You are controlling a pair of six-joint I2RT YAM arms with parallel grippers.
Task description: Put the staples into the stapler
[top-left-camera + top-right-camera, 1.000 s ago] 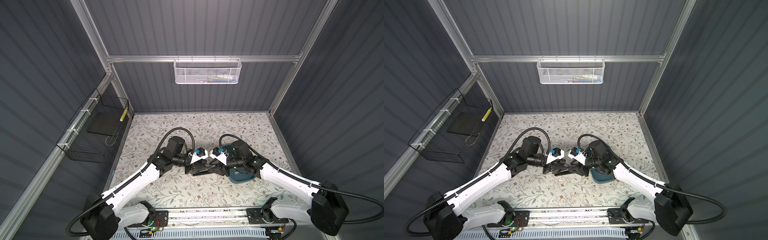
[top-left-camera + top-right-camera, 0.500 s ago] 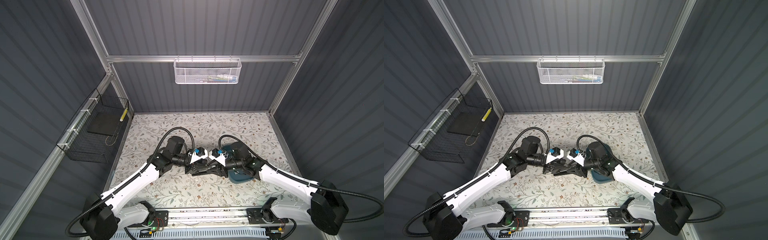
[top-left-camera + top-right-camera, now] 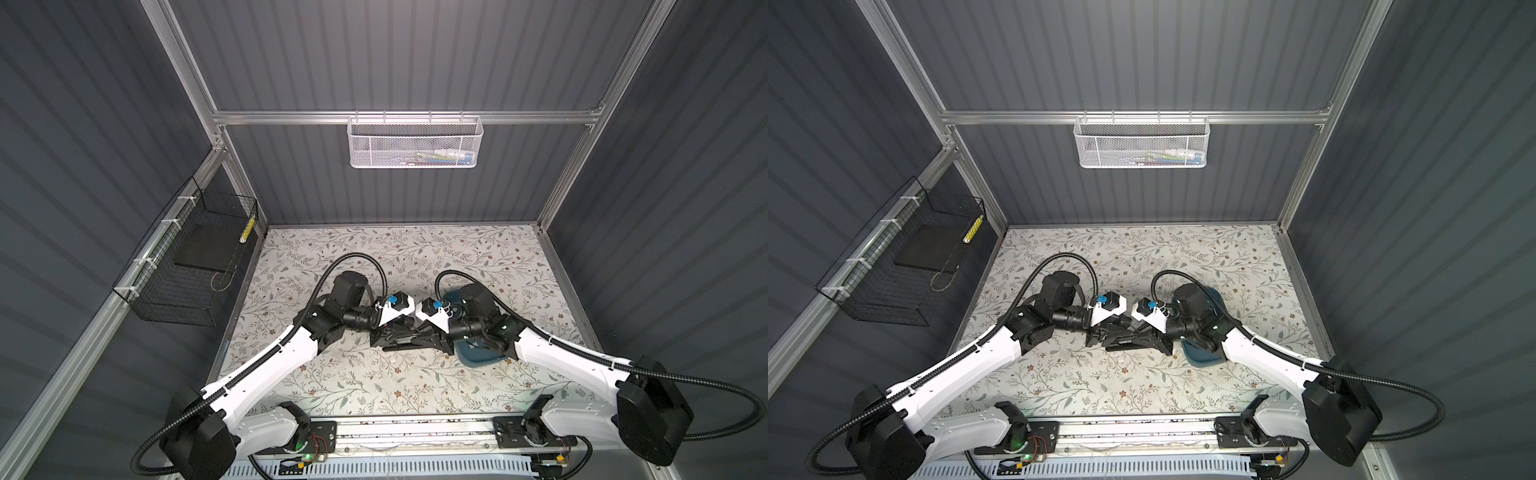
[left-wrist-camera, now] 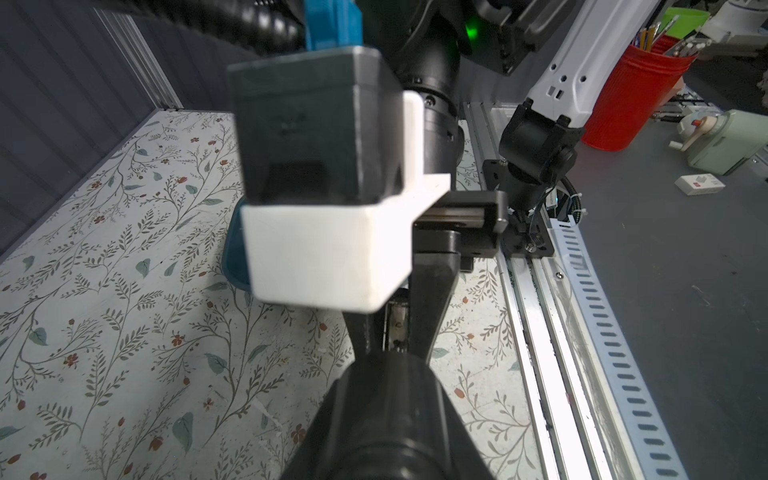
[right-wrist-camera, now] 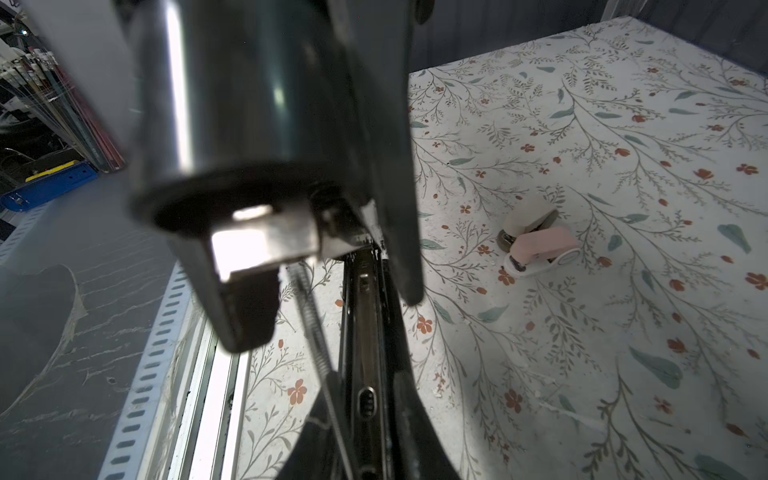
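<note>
The lid's end (image 5: 240,120) is between my left gripper's fingers, and the metal channel (image 5: 366,336) is in my right gripper. My left gripper should keep swinging the lid back until the stapler is wide open.
A black stapler (image 3: 405,338) (image 3: 1129,338) hangs open well above the floral table, between my two grippers, in both top views. My left gripper (image 3: 380,332) (image 3: 1096,332) is shut on its left end. My right gripper (image 3: 440,338) (image 3: 1160,338) is shut on its right end. In the right wrist view the fingers hug the stapler's bare metal channel (image 5: 365,374), with its spring beside it and the glossy lid raised. In the left wrist view the stapler's dark body (image 4: 386,395) fills the lower part. The staples are hidden.
A teal dish (image 3: 478,357) (image 3: 1200,357) lies under my right arm. A small pink and white stapler (image 5: 536,245) rests on the table beyond the held one. A white mesh basket (image 3: 415,143) hangs on the back wall, and a black wire basket (image 3: 187,266) on the left wall.
My right gripper's jaws have narrowed onto the stapler. Both arms have hardly moved.
</note>
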